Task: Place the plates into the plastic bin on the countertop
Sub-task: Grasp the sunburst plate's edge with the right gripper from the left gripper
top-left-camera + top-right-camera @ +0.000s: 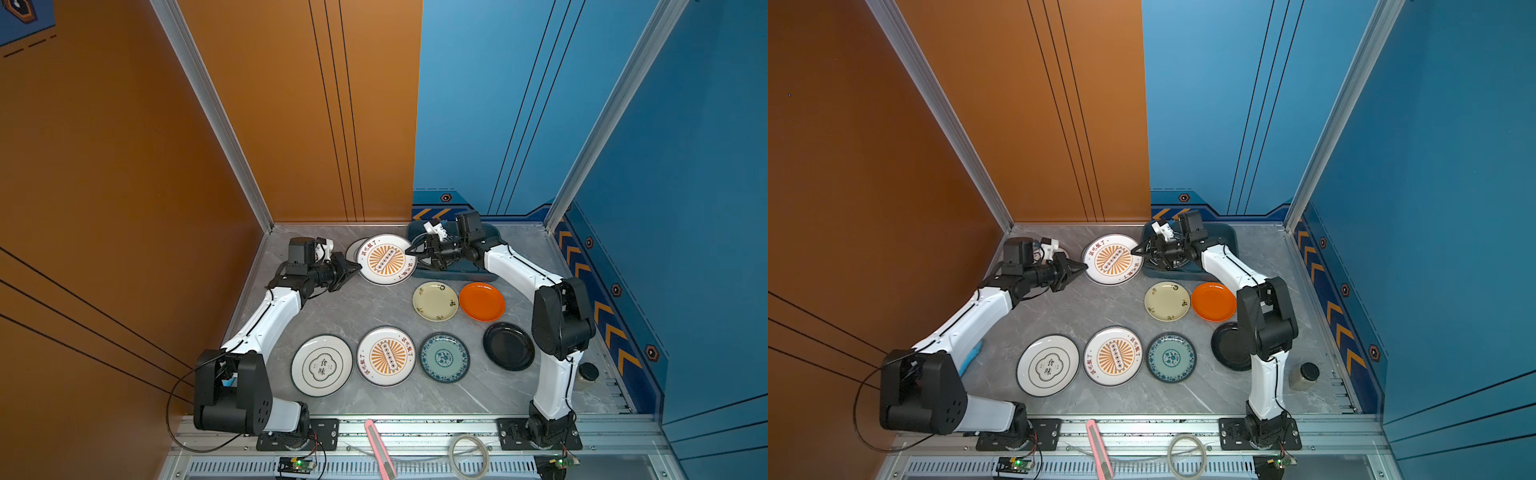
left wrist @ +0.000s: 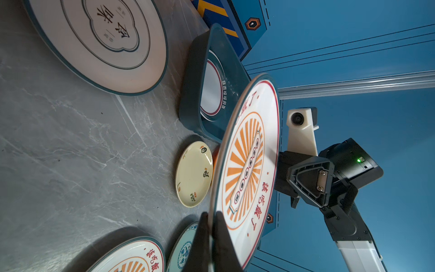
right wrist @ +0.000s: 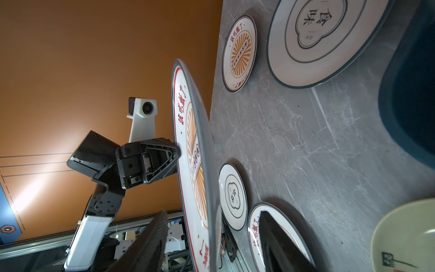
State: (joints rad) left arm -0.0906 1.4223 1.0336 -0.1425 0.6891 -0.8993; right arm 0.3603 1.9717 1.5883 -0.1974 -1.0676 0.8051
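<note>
The sunburst plate (image 1: pixel 385 259) is in my left gripper, short of the plastic bin, so next my right gripper grips the opposite rim (image 1: pixel 413 262) and brings the plate in.
A white plate with an orange sunburst (image 1: pixel 386 259) (image 1: pixel 1112 259) hangs above the countertop (image 1: pixel 353 311), left of the plastic bin (image 1: pixel 457 275) (image 1: pixel 1183 272). My left gripper (image 1: pixel 358 268) (image 2: pixel 211 214) is shut on its left rim. My right gripper (image 1: pixel 409 251) (image 3: pixel 213 212) is open, one jaw on each side of the plate's right rim (image 3: pixel 207 164), with gaps on both sides. The bin (image 2: pixel 193 82) holds a white red-ringed plate (image 2: pixel 210 94). On the countertop lie two more sunburst plates (image 1: pixel 386 356), two quatrefoil plates (image 1: pixel 322 365) (image 2: pixel 94 35), and teal (image 1: pixel 444 357), black (image 1: pixel 508 346), cream (image 1: pixel 435 301) and orange (image 1: pixel 482 301) plates.
The right arm reaches over the bin. A small dark-lidded jar (image 1: pixel 588 372) stands by the right wall. A pink utility knife (image 1: pixel 380 449) and a cable coil (image 1: pixel 469 455) lie on the front rail. Walls close in the back and both sides.
</note>
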